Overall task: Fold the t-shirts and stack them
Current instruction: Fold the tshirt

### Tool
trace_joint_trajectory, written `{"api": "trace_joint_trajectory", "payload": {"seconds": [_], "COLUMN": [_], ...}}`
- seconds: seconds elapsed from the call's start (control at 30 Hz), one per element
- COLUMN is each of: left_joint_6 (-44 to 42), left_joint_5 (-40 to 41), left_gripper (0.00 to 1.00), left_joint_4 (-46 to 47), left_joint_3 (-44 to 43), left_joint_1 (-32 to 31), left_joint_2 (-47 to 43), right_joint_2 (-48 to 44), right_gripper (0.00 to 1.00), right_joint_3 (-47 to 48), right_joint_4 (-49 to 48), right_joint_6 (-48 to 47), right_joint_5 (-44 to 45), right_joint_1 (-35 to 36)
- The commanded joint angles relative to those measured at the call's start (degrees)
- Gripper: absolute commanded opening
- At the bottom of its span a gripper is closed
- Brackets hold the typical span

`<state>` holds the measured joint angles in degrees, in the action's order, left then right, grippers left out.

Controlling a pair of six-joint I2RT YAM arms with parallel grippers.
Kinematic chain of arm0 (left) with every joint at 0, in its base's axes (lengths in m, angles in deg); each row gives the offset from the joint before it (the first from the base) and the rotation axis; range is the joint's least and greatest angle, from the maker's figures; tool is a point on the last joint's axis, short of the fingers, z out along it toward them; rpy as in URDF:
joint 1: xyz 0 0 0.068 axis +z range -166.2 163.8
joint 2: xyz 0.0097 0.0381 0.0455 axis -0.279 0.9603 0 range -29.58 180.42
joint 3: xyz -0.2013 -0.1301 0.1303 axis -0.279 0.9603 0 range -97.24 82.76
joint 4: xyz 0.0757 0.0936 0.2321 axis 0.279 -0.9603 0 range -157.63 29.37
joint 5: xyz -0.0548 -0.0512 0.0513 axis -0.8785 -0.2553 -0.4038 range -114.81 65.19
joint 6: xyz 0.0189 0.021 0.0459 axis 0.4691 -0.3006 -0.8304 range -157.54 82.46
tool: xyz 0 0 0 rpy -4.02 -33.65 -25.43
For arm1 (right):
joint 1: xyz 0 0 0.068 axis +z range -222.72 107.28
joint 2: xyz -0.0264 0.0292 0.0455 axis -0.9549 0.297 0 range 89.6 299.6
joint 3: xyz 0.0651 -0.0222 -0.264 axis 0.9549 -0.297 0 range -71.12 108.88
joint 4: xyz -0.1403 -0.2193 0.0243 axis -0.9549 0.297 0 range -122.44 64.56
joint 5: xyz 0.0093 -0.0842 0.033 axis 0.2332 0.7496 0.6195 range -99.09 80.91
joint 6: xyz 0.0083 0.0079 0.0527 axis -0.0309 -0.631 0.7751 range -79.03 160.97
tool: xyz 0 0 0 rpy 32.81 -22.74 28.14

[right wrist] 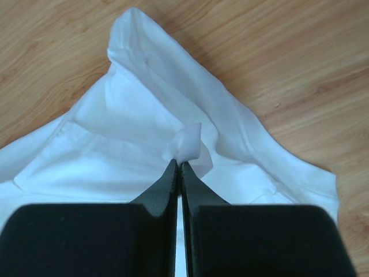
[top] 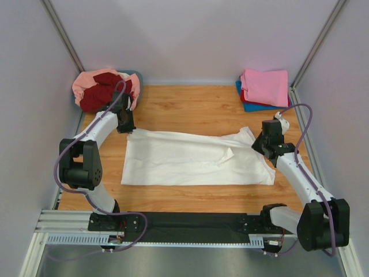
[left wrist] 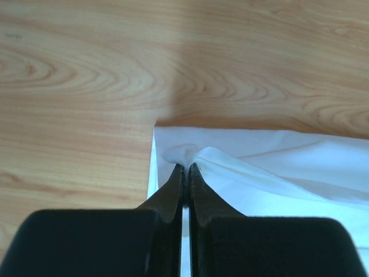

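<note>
I should use my right gripper to press on the bunched end's far edge (top: 237, 138) and swing it outward before the next fold, since the off-white t-shirt (top: 179, 160) lies crosswise between my grippers.
A large off-white t-shirt (top: 190, 158) lies spread across the middle of the wooden table, folded lengthwise, with no print showing. My left gripper (top: 128, 126) is shut on its far left corner; the left wrist view shows the pinched cloth (left wrist: 185, 154) at the gripper (left wrist: 188, 167). My right gripper (top: 258, 143) is shut on the shirt's right end; the right wrist view shows a pinched fold (right wrist: 187, 144) at the gripper (right wrist: 179, 164). A pile of salmon-pink (top: 86, 82) and dark red (top: 104, 92) shirts lies at the back left. Folded bright pink (top: 265, 86), red and blue (top: 253, 106) shirts are stacked at the back right.
A grey-blue tub (top: 136, 75) sits under the back-left pile, mostly hidden. White walls close in the table on three sides. A black strip (top: 190, 226) and a metal rail run along the near edge between the arm bases.
</note>
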<state>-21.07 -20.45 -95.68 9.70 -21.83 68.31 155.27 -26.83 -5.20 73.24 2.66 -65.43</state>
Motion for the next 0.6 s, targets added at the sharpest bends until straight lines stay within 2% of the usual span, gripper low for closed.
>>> {"api": "trace_joint_trajectory", "payload": {"seconds": [0.0, 0.03, 0.07, 0.1, 0.13, 0.2, 0.23, 0.27, 0.43, 0.5, 0.57], "left_joint_6": [3.73, 4.79, 5.84, 6.64, 6.73, 7.70, 7.70, 7.53, 7.00, 5.42, 4.02], "left_joint_5": [5.56, 7.14, 10.37, 11.19, 11.46, 13.21, 13.30, 13.31, 10.86, 8.40, 3.57], "left_gripper": [0.00, 0.04, 0.12, 0.25, 0.98, 1.00, 1.00, 1.00, 1.00, 1.00, 0.94], "left_joint_4": [-1.87, -1.61, -1.60, -1.25, -0.90, -0.72, -0.20, 0.24, 1.47, 4.88, 7.09], "left_joint_3": [3.00, 5.27, 6.25, 7.83, 8.54, 9.42, 10.03, 10.21, 10.30, 12.31, 13.64], "left_joint_1": [0.09, 0.09, 0.18, 0.44, 0.62, 0.71, 0.97, 0.97, 1.06, 1.06, 0.97], "left_joint_2": [-5.85, -8.39, -9.81, -12.26, -13.41, -15.61, -17.71, -18.60, -22.90, -25.19, -25.81], "right_joint_2": [-1.86, -1.60, -1.34, -0.38, 0.24, 0.77, 0.43, 0.08, -2.65, -3.53, -4.67], "right_gripper": [0.00, 0.00, 0.06, 0.18, 0.42, 0.63, 0.79, 0.81, 0.82, 0.77, 0.73], "right_joint_3": [-2.89, -3.68, -5.08, -5.44, -5.53, -5.18, -5.01, -4.83, -3.69, -2.29, -1.76], "right_joint_4": [0.70, 1.23, 1.49, 1.76, 1.93, 2.28, 3.07, 3.34, 3.78, 4.04, 3.52], "right_joint_6": [4.63, 5.51, 6.04, 7.09, 7.02, 6.84, 7.19, 7.37, 7.28, 6.32, 5.61], "right_joint_5": [5.12, 5.21, 5.13, 4.87, 4.34, 2.93, 3.10, 3.89, 4.42, 4.08, 1.80], "right_joint_1": [-0.43, -0.52, -0.70, -1.05, -2.18, -3.07, -3.07, -3.16, -3.07, -3.16, -2.98]}}
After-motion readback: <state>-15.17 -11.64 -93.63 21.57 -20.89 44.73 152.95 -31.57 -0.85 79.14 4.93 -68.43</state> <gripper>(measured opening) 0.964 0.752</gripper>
